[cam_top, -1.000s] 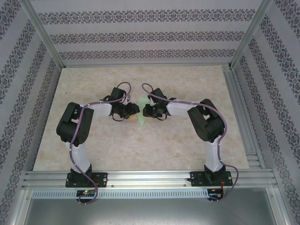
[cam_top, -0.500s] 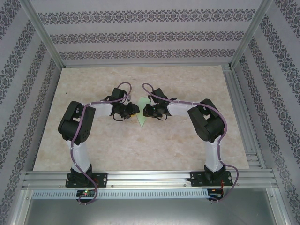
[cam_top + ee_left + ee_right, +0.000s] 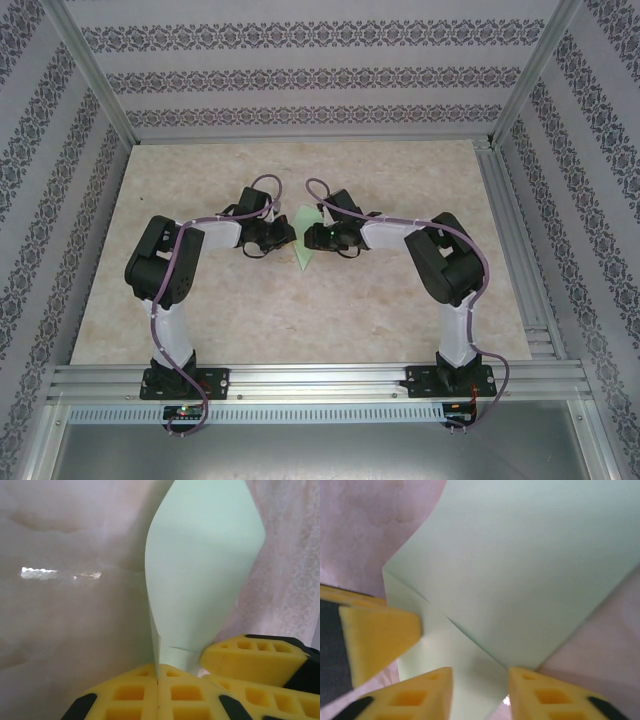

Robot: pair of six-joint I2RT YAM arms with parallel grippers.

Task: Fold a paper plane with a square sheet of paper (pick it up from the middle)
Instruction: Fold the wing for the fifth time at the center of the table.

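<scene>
My right gripper is open where the paper slants across its fingers point(image 3: 455, 652), so it should circle to the paper's near tip point(image 3: 303, 266) and pinch the paper's folded edge there.
The square sheet of paper point(image 3: 303, 258) is pale mint green and folded into a slim pointed shape, lying on the table between the two grippers. My left gripper point(image 3: 287, 236) is shut on its lower edge; in the left wrist view the yellow fingers point(image 3: 125, 692) meet with the paper point(image 3: 200, 570) pinched in their seam at the left gripper point(image 3: 158, 669). My right gripper point(image 3: 318, 237) faces it from the right. Its jaws stand open point(image 3: 480, 676), with the folded paper point(image 3: 530, 565) lying across the gap and no pad pressing it. The left gripper's finger point(image 3: 375, 635) shows beside it.
The beige marbled table point(image 3: 200, 310) spreads round the arms. An aluminium rail point(image 3: 320, 380) runs along the near edge and patterned walls point(image 3: 300, 75) close the back and sides. The two grippers are almost touching at mid-table.
The left gripper has closed onto the paper's edge. The right gripper has opened, let go of the paper and shifted slightly right. The paper stays lying on the table between them.
</scene>
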